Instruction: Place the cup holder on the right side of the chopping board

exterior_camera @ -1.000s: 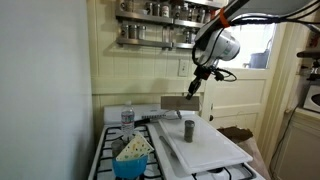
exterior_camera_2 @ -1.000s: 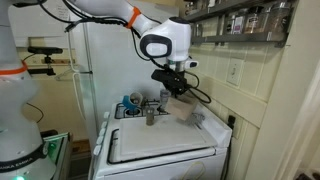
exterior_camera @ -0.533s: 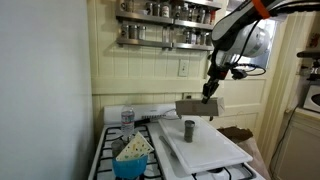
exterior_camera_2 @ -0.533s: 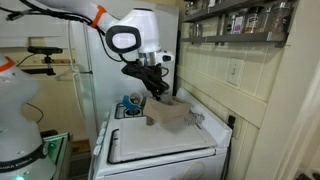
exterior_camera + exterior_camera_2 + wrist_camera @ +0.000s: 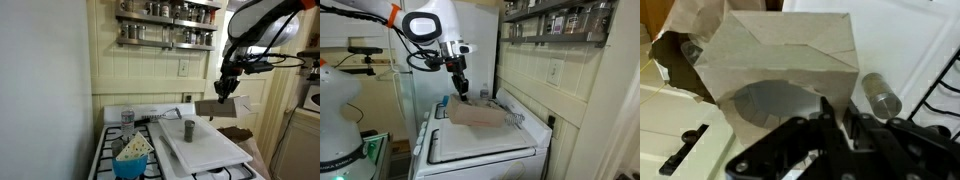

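Next, I turn the cup holder (image 5: 222, 107) square with my gripper and bring it over the board (image 5: 207, 135) beside the grey cylinder, because it now hangs crooked past the chopping board's edge.
My gripper (image 5: 228, 88) is shut on the cardboard cup holder (image 5: 231, 108), a dull grey-brown one with an oval opening, and holds it in the air above one end of the chopping board (image 5: 207, 143). In an exterior view the gripper (image 5: 462, 90) holds the cardboard cup holder (image 5: 476, 114) above the white chopping board (image 5: 480, 146). In the wrist view the fingers (image 5: 835, 112) pinch the edge of the cardboard cup holder (image 5: 790, 55), with the board (image 5: 905, 35) below.
A small grey cylinder (image 5: 188, 130) stands upright on the board and also shows in the wrist view (image 5: 881, 95). A blue bowl (image 5: 131, 160) and a jar (image 5: 127, 117) sit on the stove. Spice shelves (image 5: 165, 25) hang above. A wall (image 5: 570, 90) runs beside the stove.
The arm has carried the cardboard cup holder sideways across the board, away from the cylinder, toward the board's end. The grip has stayed shut on it.
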Robot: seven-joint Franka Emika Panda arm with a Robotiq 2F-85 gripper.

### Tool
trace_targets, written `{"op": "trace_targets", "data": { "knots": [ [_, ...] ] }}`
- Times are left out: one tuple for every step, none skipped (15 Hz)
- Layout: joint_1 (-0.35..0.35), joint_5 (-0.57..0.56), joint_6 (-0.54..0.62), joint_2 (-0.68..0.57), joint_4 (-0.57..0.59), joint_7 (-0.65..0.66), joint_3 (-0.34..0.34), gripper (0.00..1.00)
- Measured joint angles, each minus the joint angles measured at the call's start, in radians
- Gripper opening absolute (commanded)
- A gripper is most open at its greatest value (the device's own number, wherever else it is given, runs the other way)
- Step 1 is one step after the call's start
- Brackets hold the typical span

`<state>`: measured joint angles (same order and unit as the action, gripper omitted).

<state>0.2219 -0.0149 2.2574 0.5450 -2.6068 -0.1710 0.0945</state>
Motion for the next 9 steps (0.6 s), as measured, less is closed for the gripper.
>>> {"op": "trace_targets", "data": {
  "knots": [
    [0.000, -0.002, -0.003, 0.002, 0.000, 0.010, -0.001, 0.16],
    [0.000, -0.003, -0.003, 0.002, -0.001, 0.015, -0.001, 0.16],
    [0.000, -0.003, -0.003, 0.002, -0.002, 0.016, -0.002, 0.16],
    [0.000, -0.003, -0.003, 0.002, -0.003, 0.017, -0.003, 0.16],
    [0.000, -0.004, -0.003, 0.002, -0.004, 0.018, -0.003, 0.16],
    [0.000, -0.004, -0.003, 0.002, -0.004, 0.019, -0.003, 0.16],
    [0.000, -0.004, -0.003, 0.002, -0.005, 0.019, -0.003, 0.16],
    [0.000, -0.004, -0.003, 0.002, -0.005, 0.020, -0.003, 0.16],
    [0.000, -0.004, -0.003, 0.002, -0.005, 0.021, -0.003, 0.16]
  ]
}}
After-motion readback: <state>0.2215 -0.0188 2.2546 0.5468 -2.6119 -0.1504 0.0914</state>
